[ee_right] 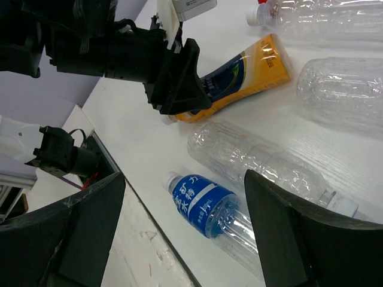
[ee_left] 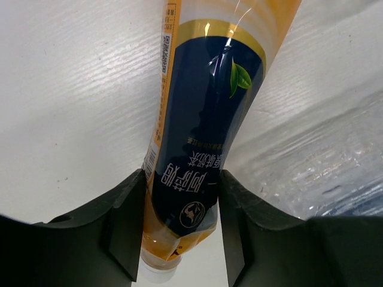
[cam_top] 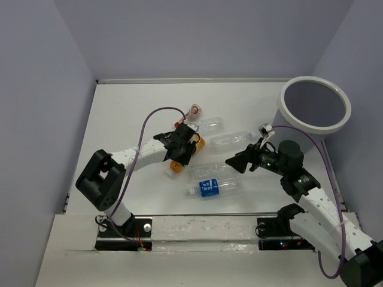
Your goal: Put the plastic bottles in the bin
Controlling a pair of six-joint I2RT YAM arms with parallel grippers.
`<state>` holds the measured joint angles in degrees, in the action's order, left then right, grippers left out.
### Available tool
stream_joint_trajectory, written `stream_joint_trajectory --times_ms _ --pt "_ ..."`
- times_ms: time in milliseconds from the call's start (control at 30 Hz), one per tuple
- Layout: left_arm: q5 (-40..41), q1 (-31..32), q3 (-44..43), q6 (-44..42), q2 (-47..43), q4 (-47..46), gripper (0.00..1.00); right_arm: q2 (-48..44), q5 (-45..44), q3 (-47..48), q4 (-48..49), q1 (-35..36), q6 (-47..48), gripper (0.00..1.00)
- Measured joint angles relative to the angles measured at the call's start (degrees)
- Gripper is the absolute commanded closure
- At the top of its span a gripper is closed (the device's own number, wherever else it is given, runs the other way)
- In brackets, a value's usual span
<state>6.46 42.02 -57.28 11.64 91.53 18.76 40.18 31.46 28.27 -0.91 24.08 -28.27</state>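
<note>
The bin point(cam_top: 316, 106) stands far from my left gripper, which is holding the orange bottle near its cap. My right gripper should therefore grasp the orange bottle's bottom end point(cam_top: 200, 143).
My left gripper point(cam_top: 184, 155) is shut on the orange bottle with the blue label point(cam_top: 177, 167), low over the table; its fingers pinch the label near the cap end in the left wrist view point(ee_left: 182, 230). The right wrist view shows the orange bottle point(ee_right: 251, 69) too. The clear bottle with a blue label point(cam_top: 214, 187) lies in front. Three plain clear bottles point(cam_top: 209, 170) point(cam_top: 230, 139) point(cam_top: 210, 124) lie around it. A tiny red-capped bottle point(cam_top: 194, 110) is behind. My right gripper point(cam_top: 236, 162) is open and empty, just right of the bottles. The bin point(cam_top: 315, 128) stands at the back right.
Grey walls enclose the white table on the left, back and right. The table's front edge with a black rail point(ee_right: 155, 224) runs close to the blue-labelled bottle point(ee_right: 209, 206). A purple cable loops above each arm.
</note>
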Motion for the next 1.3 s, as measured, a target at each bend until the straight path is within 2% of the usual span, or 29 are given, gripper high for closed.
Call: stream_joint_trajectory --times_ms 133,367,500,700,933,1033,1067,1133,1167,1233,1300 --pt "-1.49 0.00 0.31 -0.13 -2.64 1.70 0.67 0.92 -0.44 0.00 0.15 0.00 -0.92 0.10" --pt "-7.34 0.00 0.68 -0.24 -16.96 2.51 0.69 2.80 -1.11 0.00 3.26 0.00 -4.87 0.07" --pt "-12.24 0.00 2.01 -0.20 -23.69 0.98 0.69 4.59 -0.96 -0.22 8.26 0.04 -9.07 0.05" --pt "-18.58 0.00 4.72 0.68 -27.23 -2.58 0.69 10.25 -0.48 -0.04 18.14 3.96 -13.68 0.02" --pt "-26.58 1.25 9.16 3.04 -31.32 -8.44 0.67 19.58 -1.25 3.32 22.34 6.78 -14.56 0.01" --pt "-28.28 1.79 10.21 3.80 -32.96 -10.38 0.64 21.05 -1.38 4.83 23.45 6.86 -14.91 0.06" --pt "-28.72 1.81 10.58 3.91 -33.38 -11.34 0.63 21.86 -1.31 6.01 24.24 7.34 -15.06 0.15" --pt "-29.92 2.10 10.95 3.91 -33.57 -12.28 0.57 23.02 -1.68 7.98 25.53 7.87 -14.91 0.25" --pt "-30.49 2.36 11.15 3.91 -33.57 -12.79 0.56 23.45 -2.25 9.14 25.81 7.93 -15.06 0.26" --pt "-31.17 2.71 11.67 3.93 -33.57 -13.33 0.56 23.78 -3.08 10.71 25.90 7.93 -14.84 0.21" --pt "-31.50 2.89 11.87 3.93 -33.57 -13.46 0.56 23.78 -4.15 11.98 25.86 7.93 -14.51 0.24"
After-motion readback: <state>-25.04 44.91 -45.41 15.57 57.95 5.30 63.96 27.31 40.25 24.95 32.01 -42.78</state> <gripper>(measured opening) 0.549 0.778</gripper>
